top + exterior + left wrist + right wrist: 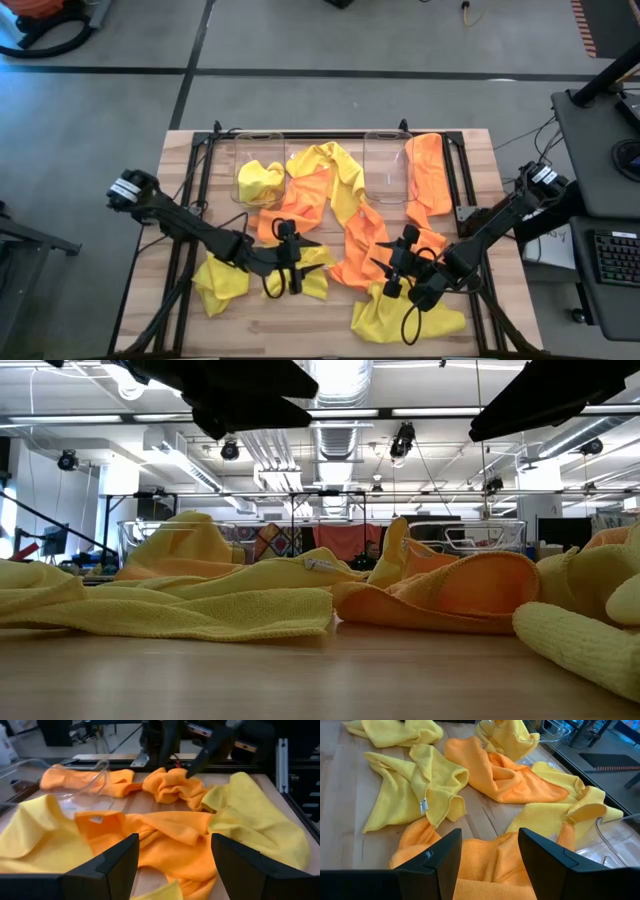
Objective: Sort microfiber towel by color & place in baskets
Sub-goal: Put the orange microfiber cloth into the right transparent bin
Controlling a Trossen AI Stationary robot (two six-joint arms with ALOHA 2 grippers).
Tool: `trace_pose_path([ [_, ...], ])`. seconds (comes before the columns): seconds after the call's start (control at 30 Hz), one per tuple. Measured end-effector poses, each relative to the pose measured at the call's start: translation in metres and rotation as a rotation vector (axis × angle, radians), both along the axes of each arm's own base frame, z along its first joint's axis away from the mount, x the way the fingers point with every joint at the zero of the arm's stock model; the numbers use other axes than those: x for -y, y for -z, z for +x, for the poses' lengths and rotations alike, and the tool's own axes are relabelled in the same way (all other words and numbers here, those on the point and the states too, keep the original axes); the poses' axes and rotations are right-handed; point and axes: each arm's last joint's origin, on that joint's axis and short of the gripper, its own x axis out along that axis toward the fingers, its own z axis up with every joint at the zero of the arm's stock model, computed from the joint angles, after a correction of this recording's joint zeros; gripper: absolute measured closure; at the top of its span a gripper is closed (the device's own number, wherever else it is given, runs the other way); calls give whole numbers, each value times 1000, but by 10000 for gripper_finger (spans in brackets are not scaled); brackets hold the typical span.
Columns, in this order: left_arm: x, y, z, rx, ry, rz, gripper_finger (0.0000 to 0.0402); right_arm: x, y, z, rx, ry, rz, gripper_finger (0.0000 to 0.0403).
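Observation:
My gripper will lift the orange towel free and leave the front yellow towel behind, as that one touches only the orange towel's near edge [374, 289].
Yellow and orange microfiber towels lie spread and crumpled on the wooden table. Two clear baskets stand at the far side: the left basket [256, 160] holds a yellow towel [258, 181], and the right basket [385, 165] shows nothing inside. My left gripper [293, 258] [172, 865] hangs open over a yellow towel [165, 840], its fingers pointing toward the table's right. My right gripper [392, 263] [487, 855] hangs open over an orange towel [490, 865], pointing left. Both dark arms show at the top of the low view.
An orange towel [428, 178] lies right of the right basket, and a yellow one [330, 170] between the baskets. More yellow towels [220, 282] [400, 315] lie near the front edge. A black frame rail [470, 190] edges the table. The two grippers face each other closely.

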Motion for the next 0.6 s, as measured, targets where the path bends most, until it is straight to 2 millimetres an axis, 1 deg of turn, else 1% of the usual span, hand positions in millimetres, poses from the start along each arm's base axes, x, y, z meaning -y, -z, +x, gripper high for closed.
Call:
trace_pose_path([
  [0.17,4,12,13,-13,33,11,170,0,0,0,-2,-1,-1,211],
  [0.3,11,27,27,-66,103,11,170,0,0,0,-5,-5,-8,211],
  [0.43,19,37,47,-88,166,19,170,0,0,0,-6,-6,-10,211],
  [0.6,28,54,75,-123,180,88,170,1,-2,0,14,7,-18,211],
])
